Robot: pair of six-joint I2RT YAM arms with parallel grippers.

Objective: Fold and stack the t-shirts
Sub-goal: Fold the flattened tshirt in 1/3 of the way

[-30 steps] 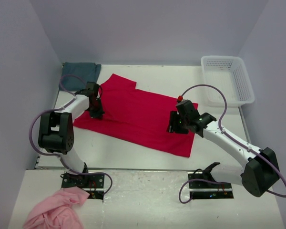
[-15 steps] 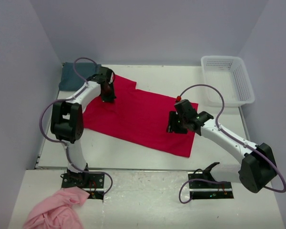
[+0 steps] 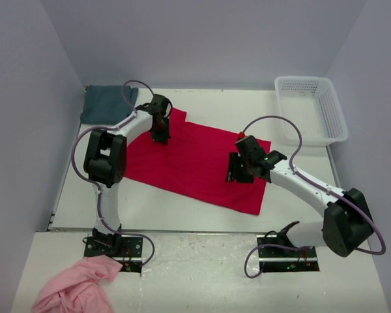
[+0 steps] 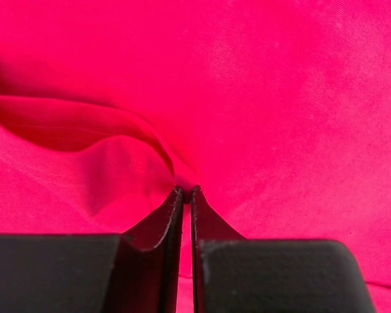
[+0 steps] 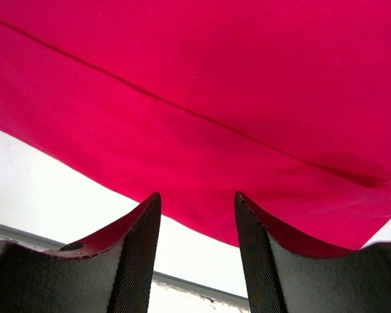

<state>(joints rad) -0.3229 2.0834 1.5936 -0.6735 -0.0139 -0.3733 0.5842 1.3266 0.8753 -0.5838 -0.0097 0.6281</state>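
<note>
The front part of the red t-shirt bunches up at the crease's end [image 5: 370, 181], so my right gripper needs to pinch that end and then the t-shirt's front corner [image 3: 257, 211] to make them straight before folding further.
The red t-shirt [image 3: 195, 163] lies spread across the middle of the table, its left part folded inward. My left gripper [image 3: 160, 130] is over the shirt's back left part. In the left wrist view its jaws [image 4: 184, 190] are shut, pinching a raised ridge of red cloth [image 4: 117, 130]. My right gripper [image 3: 240, 168] hovers over the shirt's right part. Its jaws [image 5: 197, 195] are open, with nothing between them but the shirt's edge [image 5: 182, 182] and white table beyond. The teal t-shirt [image 3: 104, 103] lies folded at the back left corner.
A white plastic basket [image 3: 311, 109] stands at the back right. A pink cloth [image 3: 75, 290] lies in front of the left arm's base, off the table. Walls close in on the left, back and right.
My left gripper has swept from the shirt's left edge back and to the right, dragging that side of the red shirt inward with it. The right arm has barely moved.
</note>
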